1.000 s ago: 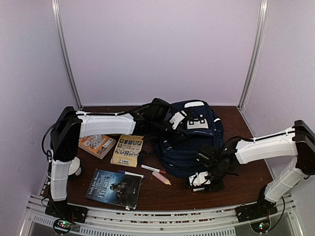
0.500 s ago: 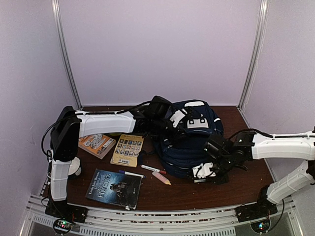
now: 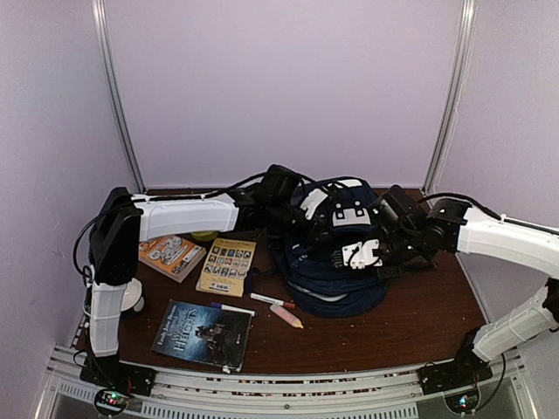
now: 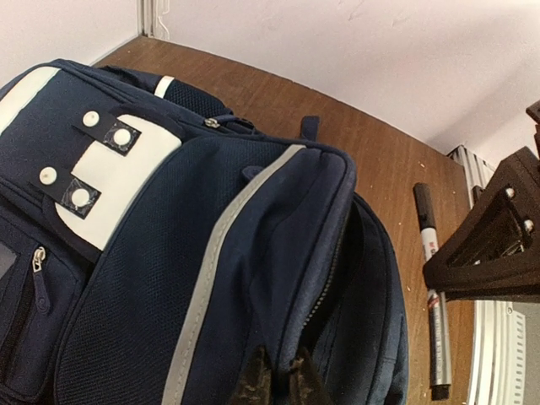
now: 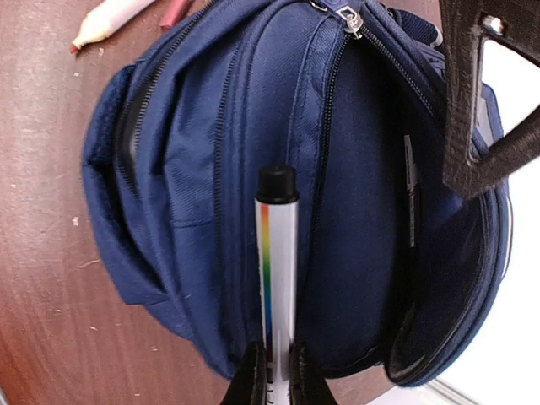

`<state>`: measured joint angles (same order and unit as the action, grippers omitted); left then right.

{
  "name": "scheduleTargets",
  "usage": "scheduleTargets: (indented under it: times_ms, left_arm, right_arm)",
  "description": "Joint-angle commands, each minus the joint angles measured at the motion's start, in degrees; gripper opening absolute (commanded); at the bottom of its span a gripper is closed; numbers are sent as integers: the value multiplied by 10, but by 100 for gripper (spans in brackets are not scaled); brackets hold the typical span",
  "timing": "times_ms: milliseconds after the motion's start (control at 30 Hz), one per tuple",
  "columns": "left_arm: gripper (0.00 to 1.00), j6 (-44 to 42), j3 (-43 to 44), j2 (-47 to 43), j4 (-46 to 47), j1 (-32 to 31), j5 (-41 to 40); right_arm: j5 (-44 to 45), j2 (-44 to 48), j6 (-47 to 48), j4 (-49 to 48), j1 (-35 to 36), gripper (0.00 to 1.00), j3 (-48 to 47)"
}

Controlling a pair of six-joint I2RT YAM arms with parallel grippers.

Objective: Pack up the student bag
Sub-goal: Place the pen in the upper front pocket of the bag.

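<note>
The robot's left gripper is holding the fabric edge (image 4: pixel 331 202) up, so the compartment (image 5: pixel 380 202) is wide open for the silver marker. The right gripper continues inside and lets go there.
The navy student bag (image 3: pixel 336 292) lies in the middle of the table, its white patch facing up. My left gripper (image 3: pixel 304 229) reaches in from the left and is shut on the bag's fabric edge beside an open zipper (image 4: pixel 281 384). My right gripper (image 3: pixel 351 258) hangs over the bag's right side. It is shut on a silver marker (image 5: pixel 277 270) with a black cap and a rainbow stripe (image 5: pixel 274 375). The marker points across the bag (image 5: pixel 194 169), next to a zipped seam, with an open compartment (image 5: pixel 439 278) further right.
Three books lie left of the bag: a yellow one (image 3: pixel 227 266), an orange one (image 3: pixel 172 257) and a dark one (image 3: pixel 203 334). A white pen (image 3: pixel 266 299) and a pink highlighter (image 3: pixel 286 316) lie in front. Another pen (image 4: pixel 430 312) shows beside the dark book.
My right arm has lifted from the table's front right and swung back over the bag, carrying the marker. The left gripper has kept its hold, and the bag's front has shifted slightly.
</note>
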<state>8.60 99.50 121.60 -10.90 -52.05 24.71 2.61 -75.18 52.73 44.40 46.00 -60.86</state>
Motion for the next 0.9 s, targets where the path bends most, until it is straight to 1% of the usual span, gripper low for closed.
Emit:
scheduleTargets:
  times_ms: [0, 167, 367, 567, 700, 800, 867]
  left_arm:
    - [7, 15, 35, -5, 41, 2, 27]
    - [7, 18, 36, -10, 40, 2, 31]
    - [7, 26, 37, -13, 42, 4, 43]
    - [7, 42, 35, -15, 56, 7, 60]
    - [7, 45, 30, -21, 64, 8, 54]
    - [7, 46, 28, -23, 68, 9, 54]
    - [7, 48, 28, -22, 69, 9, 56]
  right_arm:
    - [33, -32, 47, -36, -13, 2, -20]
    - [46, -67, 64, -82, -16, 2, -33]
    - [96, -99, 91, -213, -17, 3, -7]
    - [128, -147, 111, -322, -18, 3, 6]
    - [138, -173, 126, -398, -20, 4, 29]
    - [139, -192, 134, -437, -22, 4, 38]
    - [146, -206, 143, -459, -22, 7, 40]
